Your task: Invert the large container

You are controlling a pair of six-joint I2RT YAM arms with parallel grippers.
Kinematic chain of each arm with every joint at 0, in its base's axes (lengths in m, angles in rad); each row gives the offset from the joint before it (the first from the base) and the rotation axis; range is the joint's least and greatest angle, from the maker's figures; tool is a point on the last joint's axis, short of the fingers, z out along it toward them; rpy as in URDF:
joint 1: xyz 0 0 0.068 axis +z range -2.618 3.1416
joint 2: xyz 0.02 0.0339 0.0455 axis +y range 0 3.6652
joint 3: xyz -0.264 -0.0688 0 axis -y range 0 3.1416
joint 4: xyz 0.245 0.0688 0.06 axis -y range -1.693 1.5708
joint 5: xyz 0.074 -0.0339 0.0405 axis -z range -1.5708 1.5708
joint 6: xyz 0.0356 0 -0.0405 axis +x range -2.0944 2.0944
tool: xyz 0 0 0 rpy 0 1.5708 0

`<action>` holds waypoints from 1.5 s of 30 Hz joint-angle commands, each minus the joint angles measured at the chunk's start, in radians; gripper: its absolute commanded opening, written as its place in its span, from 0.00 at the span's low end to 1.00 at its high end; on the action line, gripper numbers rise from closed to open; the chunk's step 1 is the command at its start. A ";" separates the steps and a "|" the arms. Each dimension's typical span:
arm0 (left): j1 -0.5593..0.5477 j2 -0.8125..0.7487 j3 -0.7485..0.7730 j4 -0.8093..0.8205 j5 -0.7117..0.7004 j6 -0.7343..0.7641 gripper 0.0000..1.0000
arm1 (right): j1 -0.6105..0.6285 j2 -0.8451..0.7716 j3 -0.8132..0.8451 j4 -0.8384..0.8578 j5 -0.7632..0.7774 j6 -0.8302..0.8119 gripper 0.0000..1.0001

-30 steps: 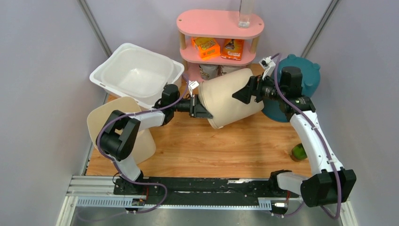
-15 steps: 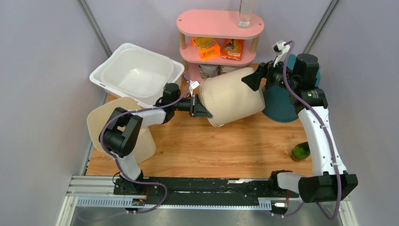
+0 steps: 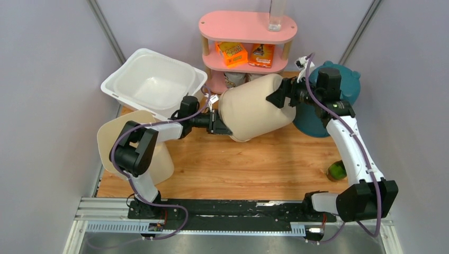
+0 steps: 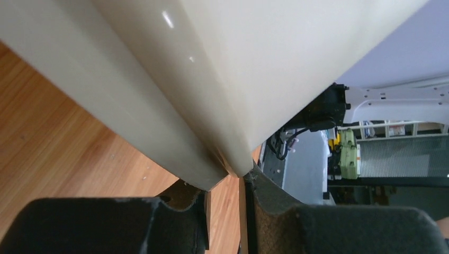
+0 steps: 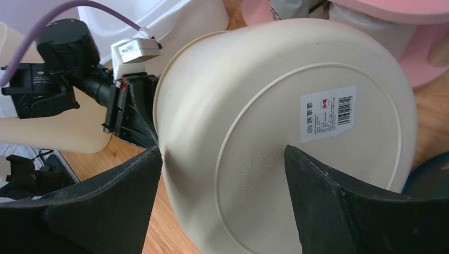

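Observation:
The tilted large container's base (image 3: pixel 289 112) has to swing up and to the left before the container can stand on its rim, so next my right gripper should follow the base leftward while my left gripper sets the container's rim (image 3: pixel 222 107) down.
The large cream container (image 3: pixel 254 108) lies tilted on its side above the wooden table, its labelled base toward the right. My left gripper (image 3: pixel 216 123) is shut on its rim at the left. In the left wrist view (image 4: pixel 227 174) the jaws pinch the rim edge and the container wall (image 4: pixel 212 63) fills the upper part of the frame. My right gripper (image 3: pixel 279 98) is open at the container's base. In the right wrist view (image 5: pixel 222 174) its fingers (image 5: pixel 106 211) spread wide on either side of the base (image 5: pixel 296 79), gripping nothing.
A white tub (image 3: pixel 151 79) stands at the back left. A pink shelf (image 3: pixel 246 26) with snack boxes is behind the container. A teal container (image 3: pixel 341 79) sits at the right. Another cream container (image 3: pixel 114 140) is at the left, and a green object (image 3: pixel 335 170) at the right edge.
My right gripper moved a little up and back from the container's base, then came down to it again. The container shifted slightly left in my left gripper's hold.

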 commanded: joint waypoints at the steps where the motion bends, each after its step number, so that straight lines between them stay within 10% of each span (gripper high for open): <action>1: -0.011 0.050 -0.004 -0.287 -0.167 0.045 0.10 | 0.105 0.037 0.017 -0.007 -0.108 0.057 0.86; 4: -0.011 0.049 0.023 -0.376 -0.254 0.080 0.52 | 0.150 0.072 0.038 0.007 -0.098 0.053 0.86; 13: -0.002 -0.012 0.089 -0.631 -0.402 0.176 0.96 | 0.217 0.164 0.086 0.030 -0.069 0.036 0.86; 24: 0.014 -0.165 0.348 -0.926 -0.455 0.299 1.00 | 0.178 0.120 0.253 0.019 -0.094 0.013 0.86; 30: 0.014 -0.232 0.465 -0.971 -0.721 0.452 1.00 | 0.085 0.060 0.303 -0.026 -0.058 -0.022 0.87; 39: -0.024 -0.180 0.494 -0.756 -0.370 0.909 1.00 | -0.058 0.041 0.314 -0.037 -0.115 -0.002 0.87; 45: -0.128 -0.035 0.637 -0.743 -0.319 0.945 1.00 | -0.073 0.037 0.313 -0.037 -0.123 -0.009 0.87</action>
